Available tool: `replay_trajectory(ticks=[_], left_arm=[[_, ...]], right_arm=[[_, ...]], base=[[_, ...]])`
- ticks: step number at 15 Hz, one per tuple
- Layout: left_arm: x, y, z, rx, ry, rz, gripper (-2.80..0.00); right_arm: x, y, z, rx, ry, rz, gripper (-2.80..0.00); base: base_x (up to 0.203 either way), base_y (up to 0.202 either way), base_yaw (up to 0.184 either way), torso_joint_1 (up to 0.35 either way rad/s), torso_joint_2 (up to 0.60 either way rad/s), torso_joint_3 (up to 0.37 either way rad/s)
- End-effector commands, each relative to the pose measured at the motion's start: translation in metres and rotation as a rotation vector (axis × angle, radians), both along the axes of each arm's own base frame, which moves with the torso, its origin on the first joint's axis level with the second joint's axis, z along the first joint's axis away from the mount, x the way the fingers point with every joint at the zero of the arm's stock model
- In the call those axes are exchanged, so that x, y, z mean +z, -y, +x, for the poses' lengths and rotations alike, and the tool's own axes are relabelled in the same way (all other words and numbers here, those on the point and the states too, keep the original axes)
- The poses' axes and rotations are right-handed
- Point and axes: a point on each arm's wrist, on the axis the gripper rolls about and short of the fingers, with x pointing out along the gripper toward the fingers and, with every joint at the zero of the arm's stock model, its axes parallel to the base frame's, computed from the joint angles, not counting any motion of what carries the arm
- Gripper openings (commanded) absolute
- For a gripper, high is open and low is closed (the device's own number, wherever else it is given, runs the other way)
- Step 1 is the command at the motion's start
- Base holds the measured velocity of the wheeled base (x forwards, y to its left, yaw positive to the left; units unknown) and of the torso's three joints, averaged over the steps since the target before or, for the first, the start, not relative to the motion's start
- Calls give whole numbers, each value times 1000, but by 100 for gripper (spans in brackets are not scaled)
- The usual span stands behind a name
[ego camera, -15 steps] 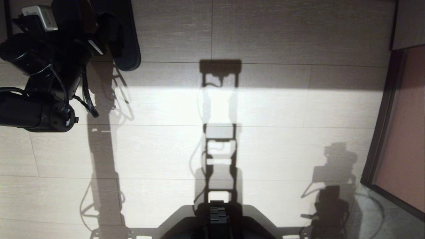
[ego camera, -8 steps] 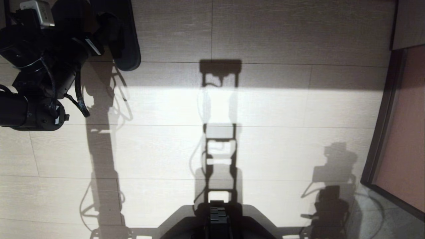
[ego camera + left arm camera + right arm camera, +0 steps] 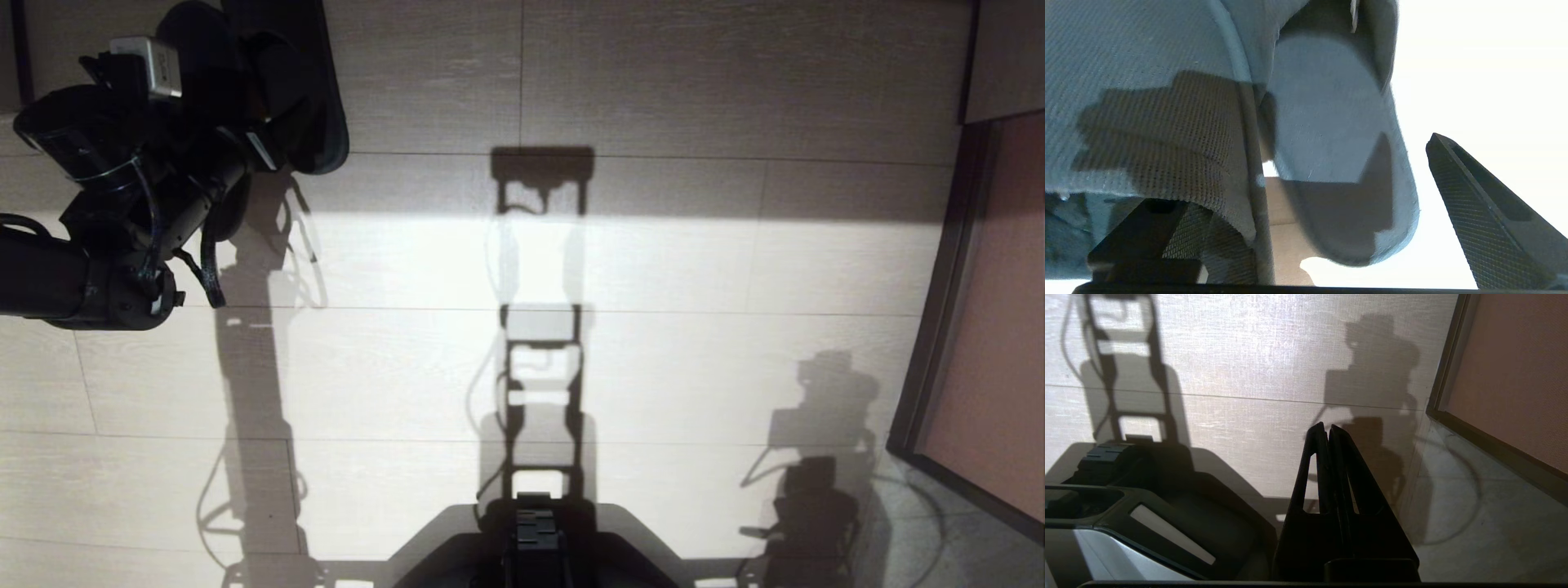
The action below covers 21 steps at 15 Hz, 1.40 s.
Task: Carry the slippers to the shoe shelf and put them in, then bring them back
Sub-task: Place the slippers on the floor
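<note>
One finger of the robot's left gripper has the mesh-topped slipper [image 3: 1167, 132] draped over it, so the robot should slide that finger out to the left from under the slipper before it lifts away.
The two dark slippers [image 3: 317, 98] lie side by side on the pale floor at the far left of the head view. My left gripper [image 3: 249, 106] reaches down onto their near ends. In the left wrist view it [image 3: 1294, 171] stands open. The smooth slipper [image 3: 1331, 134] sits between its fingers. The mesh-topped slipper [image 3: 1147, 102] drapes over one finger [image 3: 1139, 228]. The other finger [image 3: 1474, 212] stands apart from the fabric, with bright floor in the gap. My right gripper [image 3: 1327, 426] is shut and empty, high beside the base. The shoe shelf is out of view.
Pale plank floor [image 3: 653, 269] spreads across the middle under a bright band of light, crossed by my own shadows. A reddish-brown panel in a dark frame [image 3: 939, 302] runs down the right side. My dark base [image 3: 535, 531] shows at the bottom middle.
My left wrist has swung a little to the right and turned over the slippers' near ends. The left slipper has shifted to the right and nearer; the right arm and the camera have stayed put.
</note>
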Motion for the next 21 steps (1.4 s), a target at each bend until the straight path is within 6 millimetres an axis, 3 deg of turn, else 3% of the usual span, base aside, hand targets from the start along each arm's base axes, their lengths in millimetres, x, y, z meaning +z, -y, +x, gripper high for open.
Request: replay_trajectory(ticks=[1,6,10,13,18,21], left_arm=[[-20,7,14,6,-30,47,0],[-25,7,17,22,-8,72,0],[-56,8,15,90,-108,289,0],[-61,8,6,95,-167,318,0],[-55,8,-20,91,-214,342,0],[-38,8,-28,84,-148,252,0]], right_arm=[[0,0,0,0,2,0,-280],[0,0,0,0,2,0,-280],[0,0,0,0,2,0,-280],[0,0,0,0,2,0,-280],[0,0,0,0,2,0,-280],[0,0,0,0,2,-2,-280]], base=[[0,0,0,0,0,0],[0,0,0,0,0,0],[0,0,0,0,0,0],[0,0,0,0,0,0],[0,0,0,0,0,0],[0,0,0,0,0,0]])
